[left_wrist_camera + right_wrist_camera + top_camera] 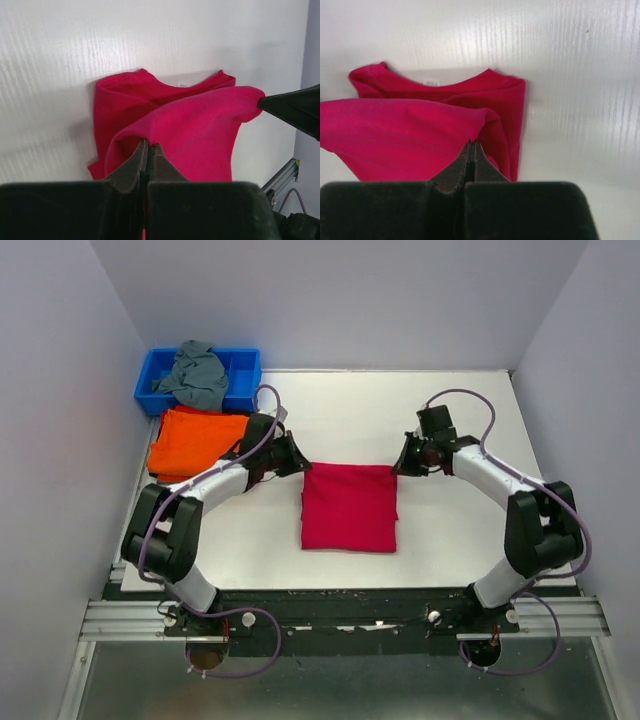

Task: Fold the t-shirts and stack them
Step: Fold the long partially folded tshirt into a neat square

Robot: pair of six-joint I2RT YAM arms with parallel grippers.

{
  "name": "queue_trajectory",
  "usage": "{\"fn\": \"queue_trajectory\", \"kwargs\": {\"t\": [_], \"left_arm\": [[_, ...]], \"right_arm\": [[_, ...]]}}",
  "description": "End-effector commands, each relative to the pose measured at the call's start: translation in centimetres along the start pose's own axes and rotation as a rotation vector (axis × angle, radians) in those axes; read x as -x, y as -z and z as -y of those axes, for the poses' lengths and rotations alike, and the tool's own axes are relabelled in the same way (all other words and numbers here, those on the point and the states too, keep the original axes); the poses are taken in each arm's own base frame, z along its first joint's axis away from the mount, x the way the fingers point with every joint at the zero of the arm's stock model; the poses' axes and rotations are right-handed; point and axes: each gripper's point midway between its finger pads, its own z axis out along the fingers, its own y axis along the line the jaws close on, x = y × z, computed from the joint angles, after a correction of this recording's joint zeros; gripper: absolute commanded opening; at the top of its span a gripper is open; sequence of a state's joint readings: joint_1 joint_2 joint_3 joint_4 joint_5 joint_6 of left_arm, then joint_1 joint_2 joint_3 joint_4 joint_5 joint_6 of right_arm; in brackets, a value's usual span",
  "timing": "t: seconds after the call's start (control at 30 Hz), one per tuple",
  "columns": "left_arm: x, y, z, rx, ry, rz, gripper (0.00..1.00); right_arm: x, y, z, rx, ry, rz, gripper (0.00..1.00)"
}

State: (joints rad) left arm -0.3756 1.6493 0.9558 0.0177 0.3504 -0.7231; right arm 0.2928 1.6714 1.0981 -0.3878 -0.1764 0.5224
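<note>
Only the crimson t-shirt's top layer [145, 131] is pinched in my left gripper, so next I open the gripper and take the t-shirt's shoulder corner [104, 89] beneath as well before I stack the t-shirt.
A crimson t-shirt [349, 507] lies partly folded in the middle of the white table. My left gripper [300, 462] is shut on the far-left corner of its top layer. My right gripper [401, 464] is shut on the far-right corner. In the left wrist view the closed tips [148, 146] pinch the raised fold of the crimson shirt [200, 135], above the lower layers and collar. The right wrist view shows the same, with its tips [472, 144] pinching the shirt [405, 135]. A folded orange t-shirt [195, 443] lies at the left.
A blue bin [245, 375] at the back left holds a crumpled grey t-shirt [197, 375]. The orange shirt lies just in front of it, beside my left arm. Grey walls stand on three sides. The other gripper's dark finger [295, 107] shows in the left wrist view.
</note>
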Motion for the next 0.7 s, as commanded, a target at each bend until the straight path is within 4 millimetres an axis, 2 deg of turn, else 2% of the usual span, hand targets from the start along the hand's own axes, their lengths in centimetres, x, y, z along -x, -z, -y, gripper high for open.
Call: {"fn": "queue_trajectory", "kwargs": {"t": [0.0, 0.2, 0.4, 0.67], "left_arm": [[0.6, 3.5, 2.7, -0.058, -0.034, 0.045, 0.0], [-0.4, 7.4, 3.9, -0.074, -0.048, 0.069, 0.0], [-3.0, 11.2, 4.9, -0.095, -0.071, 0.064, 0.0], [-7.1, 16.5, 5.9, -0.157, -0.079, 0.082, 0.0]], "right_arm": [[-0.3, 4.2, -1.1, 0.065, 0.027, 0.058, 0.01], [-2.9, 9.5, -1.7, 0.156, 0.055, 0.106, 0.01], [-6.4, 14.6, -2.5, 0.259, 0.048, 0.112, 0.01], [-12.4, 18.8, -2.5, 0.379, 0.003, 0.051, 0.01]]}}
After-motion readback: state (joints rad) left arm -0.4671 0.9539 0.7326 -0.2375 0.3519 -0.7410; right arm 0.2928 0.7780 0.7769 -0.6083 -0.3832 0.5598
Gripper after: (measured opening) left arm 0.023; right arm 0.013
